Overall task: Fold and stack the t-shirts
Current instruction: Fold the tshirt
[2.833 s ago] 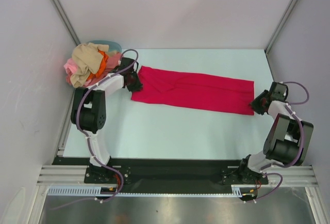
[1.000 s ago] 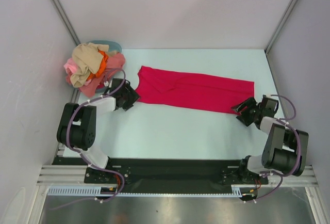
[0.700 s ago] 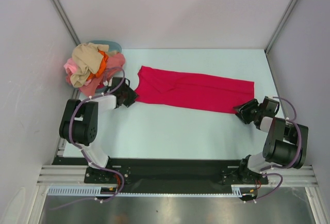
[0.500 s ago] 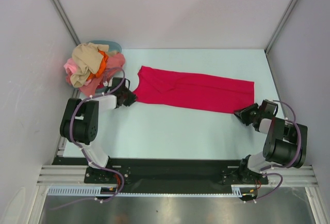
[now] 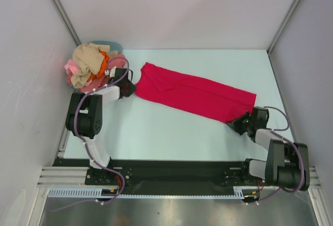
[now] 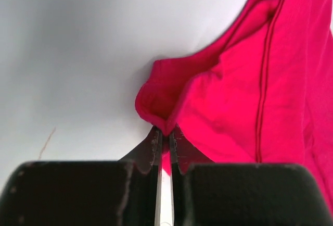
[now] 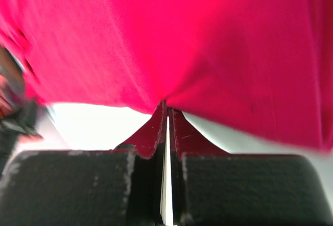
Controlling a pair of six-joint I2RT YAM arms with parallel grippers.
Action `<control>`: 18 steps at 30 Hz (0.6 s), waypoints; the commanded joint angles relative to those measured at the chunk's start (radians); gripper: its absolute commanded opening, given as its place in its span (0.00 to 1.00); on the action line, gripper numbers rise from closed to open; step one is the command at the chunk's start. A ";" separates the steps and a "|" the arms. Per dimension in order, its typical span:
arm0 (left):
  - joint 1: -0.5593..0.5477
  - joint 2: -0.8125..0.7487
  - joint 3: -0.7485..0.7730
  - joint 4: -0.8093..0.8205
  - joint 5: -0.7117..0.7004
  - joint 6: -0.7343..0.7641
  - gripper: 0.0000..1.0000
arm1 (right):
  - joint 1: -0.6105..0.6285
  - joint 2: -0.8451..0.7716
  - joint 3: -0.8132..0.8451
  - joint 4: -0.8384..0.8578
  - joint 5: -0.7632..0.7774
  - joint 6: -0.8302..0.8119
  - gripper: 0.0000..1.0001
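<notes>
My right gripper should swing the hem of the crimson-red t-shirt point(image 5: 195, 93) over to the black rail point(image 5: 182, 166) because the t-shirt slants crosswise. My left gripper should take the collar end again after that.
The crimson-red t-shirt point(image 5: 195, 93) lies folded into a long band, slanting from back left to front right on the table. My left gripper point(image 5: 129, 87) is shut on its left end; the left wrist view shows a cloth corner point(image 6: 162, 116) pinched between the fingertips. My right gripper point(image 5: 238, 122) is shut on its near right corner, with red cloth point(image 7: 171, 38) filling the right wrist view. A heap of beige, pink, salmon and orange t-shirts point(image 5: 89, 67) sits at the back left, just behind the left gripper.
A small light-blue tub point(image 5: 108, 45) peeks out behind the heap. White walls close in the table point(image 5: 171, 132) on the left, back and right. The black rail with both arm bases runs along the near edge.
Both grippers have closed on the red shirt's ends. The left end moved back only a little, the right corner was drawn toward the near edge, so the band now lies slanted.
</notes>
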 commanded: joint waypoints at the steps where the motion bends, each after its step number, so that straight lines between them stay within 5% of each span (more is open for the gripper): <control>1: 0.008 0.041 0.090 0.001 -0.075 0.072 0.00 | 0.096 -0.087 -0.043 -0.176 0.042 0.033 0.00; 9: 0.017 0.216 0.383 -0.034 -0.078 0.221 0.01 | 0.518 -0.230 -0.136 -0.208 0.109 0.267 0.00; 15: 0.042 0.334 0.565 -0.068 -0.021 0.258 0.03 | 0.968 -0.189 -0.097 -0.149 0.204 0.413 0.00; 18: 0.057 0.363 0.656 -0.132 -0.029 0.291 0.06 | 1.119 -0.089 -0.002 -0.130 0.218 0.374 0.13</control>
